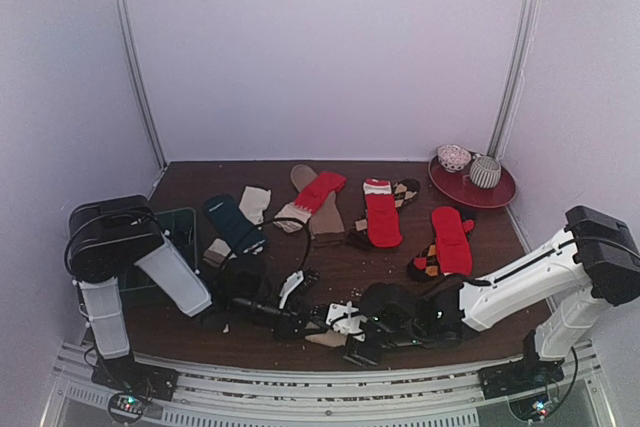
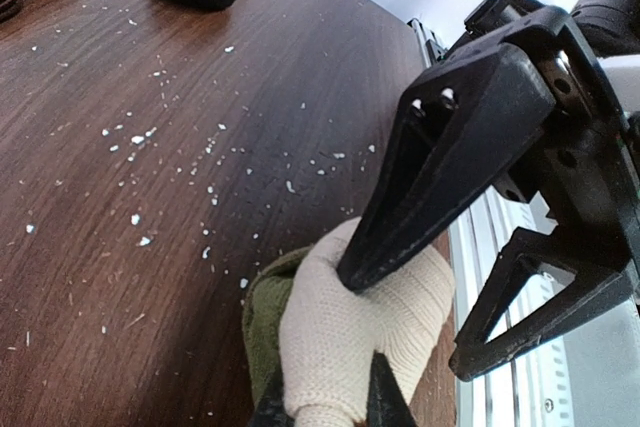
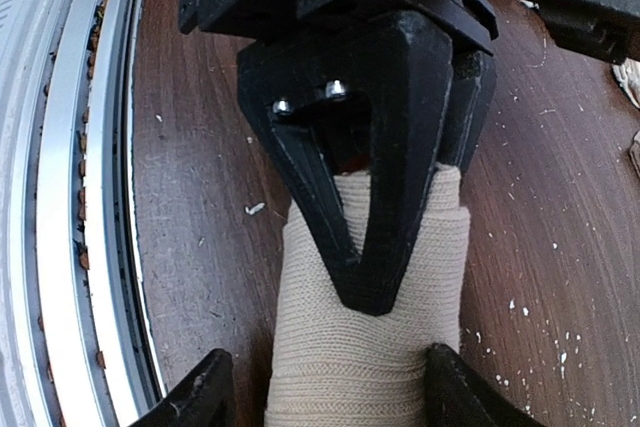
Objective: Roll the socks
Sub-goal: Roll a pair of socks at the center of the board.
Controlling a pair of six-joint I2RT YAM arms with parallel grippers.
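I should close my right gripper, now open around the cream roll point(image 3: 350, 357), on the roll point(image 3: 345, 402) and hold it before my left gripper leaves the roll's end.
A cream sock point(image 2: 350, 332), rolled up with a green one point(image 2: 262, 312) inside it, lies at the near middle of the table. My left gripper point(image 2: 325, 402) is shut on its end, one finger on each side. My right gripper point(image 3: 330, 392) stands open astride the same roll point(image 3: 310, 347), its right finger point(image 3: 455, 392) touching the knit and its left finger point(image 3: 200, 392) apart from it. In the top view the two grippers, left point(image 1: 305, 325) and right point(image 1: 355, 339), meet tip to tip over the roll point(image 1: 326, 339). More socks lie flat behind: red point(image 1: 383, 217), red on argyle point(image 1: 452, 239), dark teal point(image 1: 232, 222).
A red plate point(image 1: 500, 192) at the back right holds a small patterned bowl and a striped cup point(image 1: 485, 172). A dark green tray point(image 1: 180, 232) sits at the left under my left arm. The metal rail point(image 3: 100, 197) of the table's near edge runs close beside the roll. White crumbs dot the wood.
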